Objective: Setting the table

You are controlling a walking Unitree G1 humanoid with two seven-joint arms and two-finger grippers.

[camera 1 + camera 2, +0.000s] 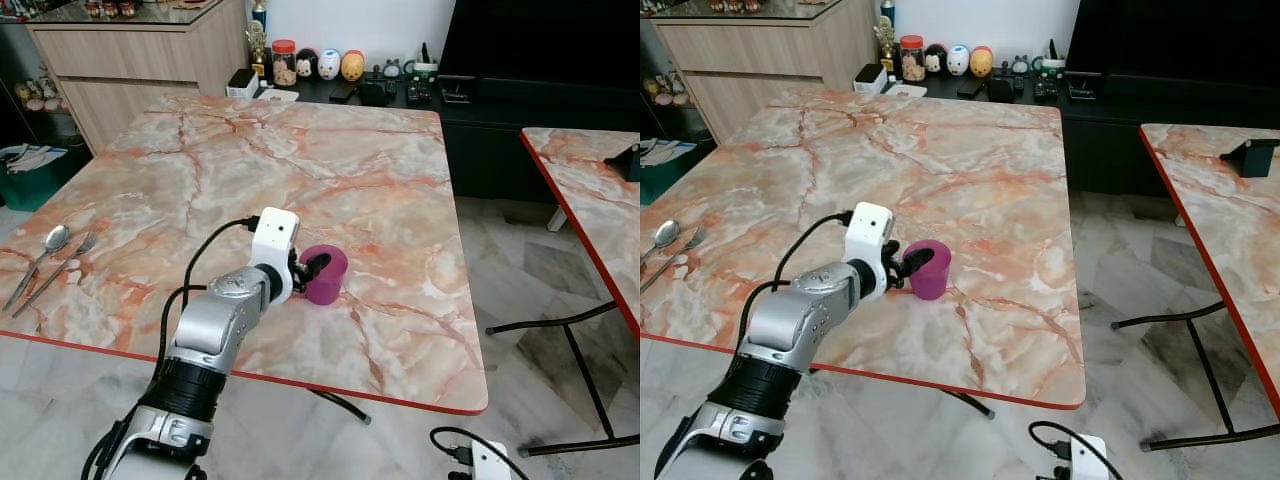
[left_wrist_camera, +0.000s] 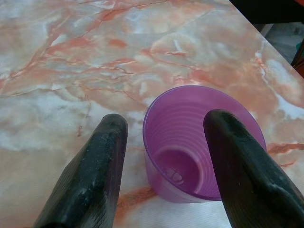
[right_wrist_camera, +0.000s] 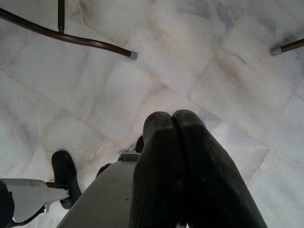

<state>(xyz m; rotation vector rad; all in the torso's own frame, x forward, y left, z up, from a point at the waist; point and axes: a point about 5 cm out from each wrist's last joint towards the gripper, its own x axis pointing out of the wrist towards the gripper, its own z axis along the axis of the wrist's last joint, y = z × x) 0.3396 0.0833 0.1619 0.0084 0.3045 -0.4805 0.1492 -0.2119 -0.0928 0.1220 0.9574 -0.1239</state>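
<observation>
My left gripper will tip the opening of the purple cup point(image 1: 325, 276) toward me when it lifts the cup, because one side of the cup's rim point(image 2: 144, 127) is between its fingers.
A purple plastic cup point(image 1: 325, 272) stands upright and empty on the marble table point(image 1: 300, 150), near its front edge. My left gripper point(image 1: 312, 268) is open at the cup's rim. In the left wrist view one black finger point(image 2: 237, 161) reaches inside the cup point(image 2: 180, 166) and the other finger point(image 2: 99, 161) stays outside, a small gap from the wall. A spoon point(image 1: 48, 245) and a fork point(image 1: 66, 262) lie side by side at the table's left edge. My right gripper point(image 3: 173, 118) hangs shut over the floor, holding nothing.
A second marble table point(image 1: 590, 190) with a red edge stands to the right, with metal legs point(image 1: 560, 320) on the tiled floor between. A low black cabinet point(image 1: 400, 95) with jars and toys and a wooden sideboard point(image 1: 130, 50) stand behind the table.
</observation>
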